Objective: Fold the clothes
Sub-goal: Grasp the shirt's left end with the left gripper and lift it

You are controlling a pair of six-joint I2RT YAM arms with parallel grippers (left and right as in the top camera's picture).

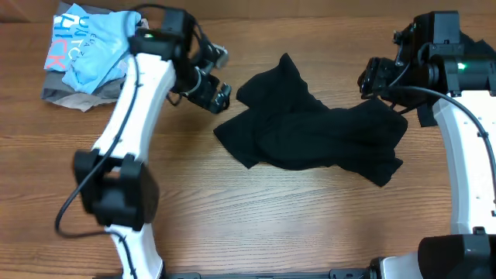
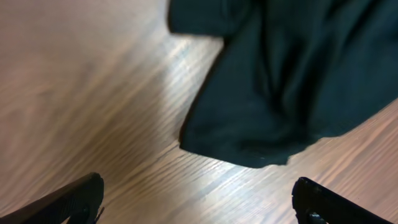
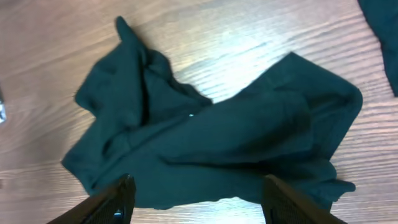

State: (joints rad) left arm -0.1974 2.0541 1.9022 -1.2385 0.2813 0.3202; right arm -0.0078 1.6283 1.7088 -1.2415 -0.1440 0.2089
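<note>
The black garment lies crumpled (image 1: 298, 132) with one end of the garment far from my right gripper, so my left gripper should take that end (image 1: 236, 130) and both grippers should pull it straight.
A black garment (image 1: 314, 132) lies crumpled in a heap on the wooden table, in the middle and a little right. It also shows in the left wrist view (image 2: 292, 81) and the right wrist view (image 3: 205, 137). My left gripper (image 1: 213, 93) is open and empty, just left of the garment's left edge. Its fingers (image 2: 199, 202) stand wide apart over bare wood. My right gripper (image 1: 377, 77) is open and empty, above the garment's right end. Its fingers (image 3: 199, 202) straddle the fabric from above without touching it.
A pile of other clothes (image 1: 85, 50), light blue with print on grey fabric, lies at the back left corner. Another dark fabric edge (image 3: 382, 37) shows at the top right of the right wrist view.
</note>
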